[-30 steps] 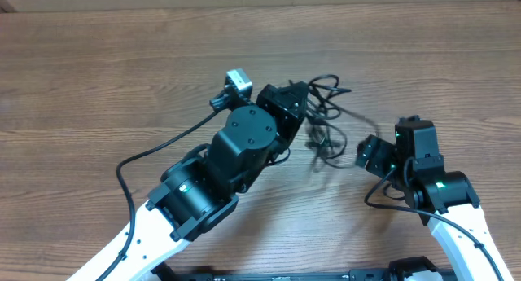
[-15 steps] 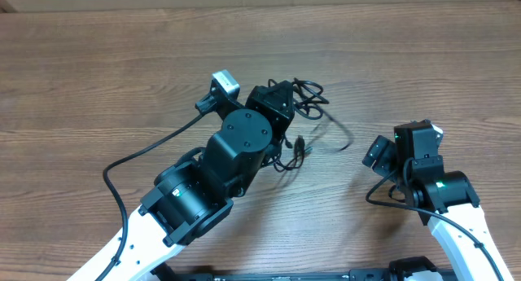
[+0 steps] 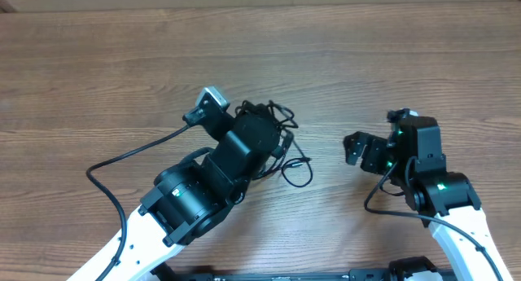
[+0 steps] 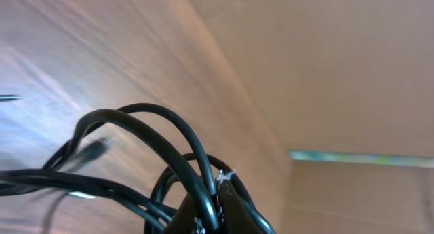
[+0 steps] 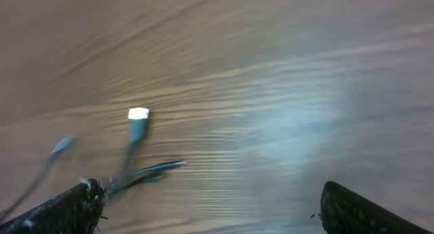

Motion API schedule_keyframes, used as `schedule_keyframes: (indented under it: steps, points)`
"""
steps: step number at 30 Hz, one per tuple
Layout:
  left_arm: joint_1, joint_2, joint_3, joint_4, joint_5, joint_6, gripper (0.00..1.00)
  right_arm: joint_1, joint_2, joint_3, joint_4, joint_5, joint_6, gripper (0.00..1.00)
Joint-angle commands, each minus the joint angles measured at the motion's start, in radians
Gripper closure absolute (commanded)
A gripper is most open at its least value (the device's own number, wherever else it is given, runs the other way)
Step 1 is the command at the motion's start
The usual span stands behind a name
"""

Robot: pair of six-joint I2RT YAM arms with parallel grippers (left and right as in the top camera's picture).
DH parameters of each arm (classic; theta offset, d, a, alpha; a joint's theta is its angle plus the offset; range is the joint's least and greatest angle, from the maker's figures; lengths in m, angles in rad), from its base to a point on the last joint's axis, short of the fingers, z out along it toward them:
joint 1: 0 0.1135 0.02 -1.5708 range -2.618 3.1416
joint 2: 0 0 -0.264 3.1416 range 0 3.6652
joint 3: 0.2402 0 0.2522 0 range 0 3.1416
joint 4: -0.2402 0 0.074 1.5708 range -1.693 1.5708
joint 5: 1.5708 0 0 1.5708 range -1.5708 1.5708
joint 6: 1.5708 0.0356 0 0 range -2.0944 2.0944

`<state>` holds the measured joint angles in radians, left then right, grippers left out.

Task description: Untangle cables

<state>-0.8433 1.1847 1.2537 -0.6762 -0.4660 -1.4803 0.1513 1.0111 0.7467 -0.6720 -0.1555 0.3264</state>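
My left gripper should swing the tangle of cables (image 3: 282, 115) it holds toward my right gripper to take a cable, because the tangle sits short of that open gripper.
The cables (image 3: 282, 116) are a tangle of thin black cords bunched at my left gripper (image 3: 271, 125), with one loop (image 3: 298, 173) trailing onto the table to its right. The left wrist view shows several arcs of cable (image 4: 146, 122) rising from my left gripper (image 4: 218, 205), which is shut on them. My right gripper (image 3: 358, 149) stands open a short way right of the loop, touching nothing. In the right wrist view its gripper (image 5: 209, 193) spans bare wood, and blurred cable ends with a pale plug (image 5: 137, 114) lie ahead to the left.
The wooden table (image 3: 98, 61) runs to a cardboard wall (image 4: 325, 64) at the back. The left arm's own thick wire (image 3: 130, 155) curves over the table to the left. My left arm's bulk covers part of the tangle.
My left gripper has pulled the tangle to the left and nearer the front. The strand that stretched toward the right gripper now lies slack as a loop. The right jaws widened.
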Motion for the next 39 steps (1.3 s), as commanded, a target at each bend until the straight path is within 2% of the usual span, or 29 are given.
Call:
schedule_keyframes:
  steps: [1,5,14,16,20,24,32,39]
  points:
    - [0.006,-0.002,0.018,-0.050,-0.034,0.076,0.96,-0.003,-0.043,0.006,0.035,-0.189,-0.073,0.00]
    - [0.006,0.021,0.018,-0.098,-0.006,0.151,0.96,-0.003,-0.081,0.006,0.083,-0.306,-0.074,0.00]
    - [0.006,0.040,0.018,-0.050,0.032,0.288,0.96,-0.003,-0.148,0.006,0.121,-0.401,-0.073,0.00]
    - [0.006,0.040,0.018,-0.006,0.037,0.388,0.96,-0.003,-0.155,0.006,0.126,-0.417,-0.073,0.00]
    - [0.006,0.040,0.018,0.075,0.084,0.664,0.96,-0.003,-0.158,0.006,0.137,-0.441,-0.074,0.00]
    - [0.006,0.040,0.018,0.104,0.144,0.902,0.96,-0.003,-0.158,0.006,0.163,-0.480,-0.074,0.00]
    - [0.006,0.040,0.018,0.109,0.175,1.017,0.96,-0.003,-0.158,0.006,0.214,-0.562,-0.072,0.00]
    - [0.006,0.040,0.018,0.148,0.313,1.258,0.96,-0.003,-0.158,0.006,0.214,-0.561,-0.073,0.00]
